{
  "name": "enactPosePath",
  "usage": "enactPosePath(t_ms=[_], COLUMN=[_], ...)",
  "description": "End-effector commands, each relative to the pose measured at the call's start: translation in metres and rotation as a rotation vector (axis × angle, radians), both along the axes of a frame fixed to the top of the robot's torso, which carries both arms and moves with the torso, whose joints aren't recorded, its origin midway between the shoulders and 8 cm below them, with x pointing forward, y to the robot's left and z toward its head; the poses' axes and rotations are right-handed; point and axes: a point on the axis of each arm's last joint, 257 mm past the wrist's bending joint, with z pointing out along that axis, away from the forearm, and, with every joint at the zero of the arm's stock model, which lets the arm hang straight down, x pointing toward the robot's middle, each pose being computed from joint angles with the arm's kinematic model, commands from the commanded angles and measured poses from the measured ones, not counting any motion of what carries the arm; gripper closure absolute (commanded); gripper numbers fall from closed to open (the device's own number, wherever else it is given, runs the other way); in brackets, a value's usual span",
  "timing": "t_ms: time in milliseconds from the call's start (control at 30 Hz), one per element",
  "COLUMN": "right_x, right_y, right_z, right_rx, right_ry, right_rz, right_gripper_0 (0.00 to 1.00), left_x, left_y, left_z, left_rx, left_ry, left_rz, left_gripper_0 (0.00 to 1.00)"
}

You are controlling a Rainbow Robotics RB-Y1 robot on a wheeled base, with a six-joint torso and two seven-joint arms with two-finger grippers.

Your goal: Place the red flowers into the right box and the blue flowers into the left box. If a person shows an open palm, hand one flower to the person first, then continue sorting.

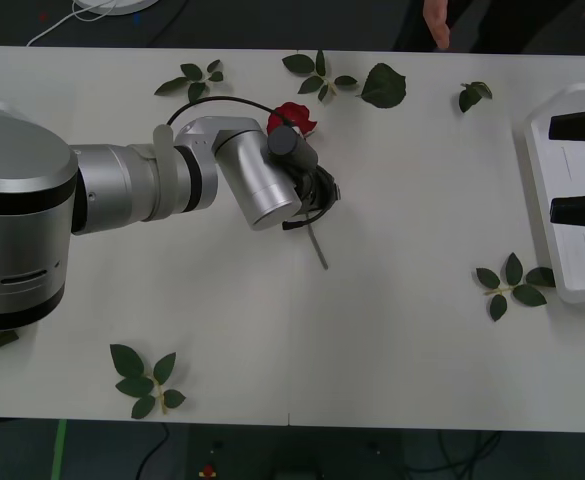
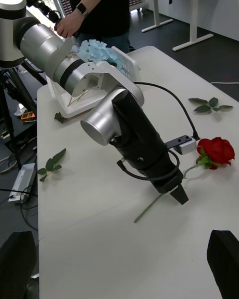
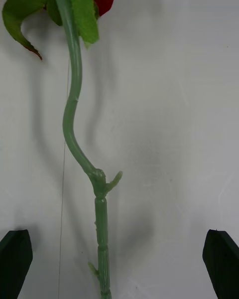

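The green stem [image 3: 102, 222] will stay in shape and hold the red flower up when I lift, because the crooked bend [image 3: 69, 123] stands clear of its shadow.
A red flower [image 1: 292, 117] lies on the white table, its stem running toward me. My left gripper [image 1: 320, 195] hovers low over that stem, open. In the left wrist view the green stem [image 3: 74, 104] passes between the two black fingers [image 3: 15, 254], which stand apart at either side without touching it. The right wrist view shows the same rose [image 2: 216, 152] beside the left gripper [image 2: 177, 192]. My right gripper [image 1: 562, 168] hangs open over the right box [image 1: 572, 290]. Blue flowers [image 2: 97, 50] rest in the left box [image 2: 128, 62].
Loose green leaf sprigs lie scattered on the table: near the far edge [image 1: 322, 70], by the right box [image 1: 512, 280] and near the front left [image 1: 147, 380]. A person's hand [image 1: 437, 25] shows past the far edge. Another person stands behind the left box.
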Motion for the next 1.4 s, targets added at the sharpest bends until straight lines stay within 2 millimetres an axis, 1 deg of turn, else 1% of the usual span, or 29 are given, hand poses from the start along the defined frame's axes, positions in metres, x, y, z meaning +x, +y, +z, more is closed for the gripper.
enactPosePath(t_ms=[33, 400, 433, 467, 500, 533, 567, 600, 1400], right_x=[-0.0007, -0.0007, -0.0007, -0.0007, -0.0007, -0.0007, -0.0007, -0.0007, -0.0007], right_y=[-0.0053, -0.0053, -0.0053, -0.0053, -0.0053, -0.0053, -0.0053, -0.0053, -0.0053], right_z=[0.0067, 0.0067, 0.0067, 0.0067, 0.0067, 0.0067, 0.0067, 0.0067, 0.0067], right_rx=[-0.044, -0.044, -0.044, -0.044, -0.044, -0.044, -0.044, -0.044, -0.044], right_ry=[-0.043, -0.043, -0.043, -0.043, -0.043, -0.043, -0.043, -0.043, -0.043], right_rz=[0.007, 0.007, 0.007, 0.007, 0.007, 0.007, 0.007, 0.007, 0.007], right_gripper_0=[0.0, 0.0, 0.0, 0.0, 0.0, 0.0, 0.0, 0.0, 0.0], left_x=[0.0023, 0.0046, 0.0046, 0.0051, 0.0064, 0.0058, 0.0061, 0.0066, 0.0118], left_y=[-0.0135, -0.0135, -0.0142, -0.0135, -0.0127, -0.0131, -0.0127, -0.0129, -0.0096], left_z=[0.0126, 0.0133, 0.0134, 0.0131, 0.0143, 0.0136, 0.0136, 0.0146, 0.0181], left_rx=[0.063, 0.081, 0.086, 0.094, 0.102, 0.103, 0.108, 0.111, 0.136], left_ry=[-0.063, -0.09, -0.094, -0.101, -0.107, -0.108, -0.11, -0.113, -0.138], left_rz=[-0.091, -0.119, -0.124, -0.131, -0.134, -0.139, -0.141, -0.145, -0.157], left_gripper_0=[0.0, 0.0, 0.03, 0.26, 0.54, 0.68, 0.89, 0.99, 1.0])
